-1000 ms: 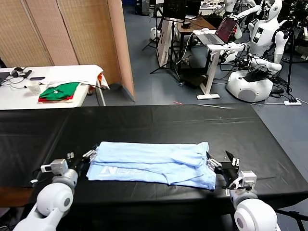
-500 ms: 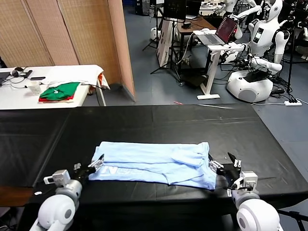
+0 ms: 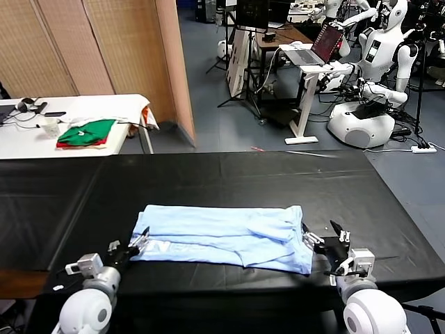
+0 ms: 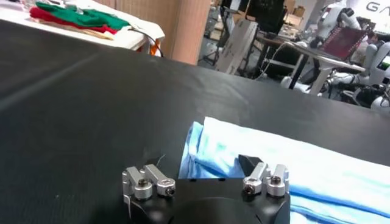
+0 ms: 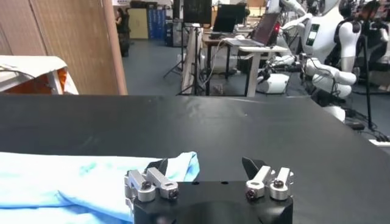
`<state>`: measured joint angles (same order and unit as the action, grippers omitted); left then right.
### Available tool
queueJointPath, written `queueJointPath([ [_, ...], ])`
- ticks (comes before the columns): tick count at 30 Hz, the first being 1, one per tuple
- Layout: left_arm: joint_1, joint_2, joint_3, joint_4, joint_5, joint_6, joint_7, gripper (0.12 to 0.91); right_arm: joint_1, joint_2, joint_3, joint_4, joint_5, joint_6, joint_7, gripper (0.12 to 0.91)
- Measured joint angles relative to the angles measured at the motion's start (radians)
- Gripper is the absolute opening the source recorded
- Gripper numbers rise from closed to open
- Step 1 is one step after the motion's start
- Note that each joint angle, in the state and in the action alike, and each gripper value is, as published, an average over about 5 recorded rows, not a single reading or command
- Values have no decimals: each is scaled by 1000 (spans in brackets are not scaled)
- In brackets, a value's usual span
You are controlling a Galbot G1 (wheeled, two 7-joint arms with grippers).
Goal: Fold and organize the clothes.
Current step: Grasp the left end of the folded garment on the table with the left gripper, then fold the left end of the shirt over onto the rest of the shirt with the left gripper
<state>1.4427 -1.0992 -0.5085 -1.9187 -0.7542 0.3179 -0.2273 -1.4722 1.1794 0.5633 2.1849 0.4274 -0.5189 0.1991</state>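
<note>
My right gripper (image 3: 302, 243) has the T-shirt extending to it, so my left gripper should pinch the T-shirt's lettered end (image 3: 141, 250) and draw the T-shirt to the left before folding it over.
The clothes, one pale blue T-shirt (image 3: 222, 236), lie folded into a long band across the near half of the black table (image 3: 229, 174), faint white lettering near the left end. My left gripper (image 3: 129, 243) sits low at the shirt's left front corner (image 4: 198, 149), jaws apart, one dark fingertip (image 4: 247, 162) over the fabric and the other over bare table. On the opposite side, my right gripper (image 3: 324, 238) is open at the shirt's right front corner (image 5: 183, 165). One of its fingertips (image 5: 159, 165) hovers above the cloth edge and the other stands over bare table.
A white side table (image 3: 28, 142) at the back left holds green and red folded garments (image 3: 87, 132). A wooden screen (image 3: 104, 49) stands behind it. A desk with a laptop (image 3: 323, 45) and other robots (image 3: 375, 69) are beyond the table's far right.
My left gripper has slid toward the table's front edge and in to the shirt's corner, its jaws narrowing. The right gripper has drawn slightly nearer the front edge. The shirt lies as before.
</note>
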Motion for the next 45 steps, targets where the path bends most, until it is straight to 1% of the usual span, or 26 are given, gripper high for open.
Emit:
queueJointPath([
  [1, 2, -2, 2, -2, 2, 0, 0, 580, 1, 0, 0, 0, -1, 0, -1, 907],
  [3, 5, -5, 7, -7, 9, 0, 0, 467, 5, 0, -1, -2, -1, 0, -2, 907],
  [4, 6, -6, 10, -9, 13, 1, 0, 393, 7, 0, -2, -2, -1, 0, -3, 907],
  [7, 4, -7, 19, -13, 24, 6, 0, 243, 14, 0, -6, -5, -1, 1, -4, 907],
  [8, 2, -7, 21, -13, 27, 8, 0, 211, 17, 0, -8, -5, -1, 1, -5, 907],
  [10, -2, -6, 24, -12, 32, 13, -1, 183, 22, 1, -11, -6, -1, 1, -6, 907],
  [13, -7, -2, 27, -14, 53, 20, -2, 177, 26, 4, -16, -8, -2, 1, -6, 907],
  [15, -7, 5, 27, -19, 89, 21, 0, 177, 28, 5, -17, -9, -2, 1, -5, 907],
  [17, -4, 14, 24, -26, 147, 18, 6, 177, 29, 6, -17, -7, -2, 1, -4, 907],
  [20, 6, 33, 14, -39, 259, 7, 19, 177, 28, 6, -14, -1, -1, 1, -3, 907],
  [24, 30, 73, -16, -56, 399, -5, 23, 177, 25, 6, -12, 7, 1, 1, -1, 907],
  [26, 48, 100, -41, -60, 447, -15, 23, 177, 24, 10, -16, 8, 1, 2, 0, 907],
  [28, 68, 129, -72, -58, 474, -29, 23, 177, 22, 16, -20, 10, 0, 2, 1, 907],
  [32, 95, 170, -127, -56, 474, -47, 22, 177, 13, 31, -30, 18, -5, 6, 2, 907],
  [36, 96, 165, -137, -79, 439, -50, 20, 177, -6, 41, -25, 31, -12, 27, -5, 907],
  [38, 95, 147, -125, -99, 410, -46, 16, 177, -19, 45, -17, 38, -16, 43, -11, 907],
  [40, 94, 122, -105, -125, 369, -35, 6, 177, -35, 50, -6, 46, -23, 56, -15, 907],
  [45, 76, 53, -11, -203, 235, 5, -37, 177, -78, 67, 22, 64, -49, 64, -18, 907],
])
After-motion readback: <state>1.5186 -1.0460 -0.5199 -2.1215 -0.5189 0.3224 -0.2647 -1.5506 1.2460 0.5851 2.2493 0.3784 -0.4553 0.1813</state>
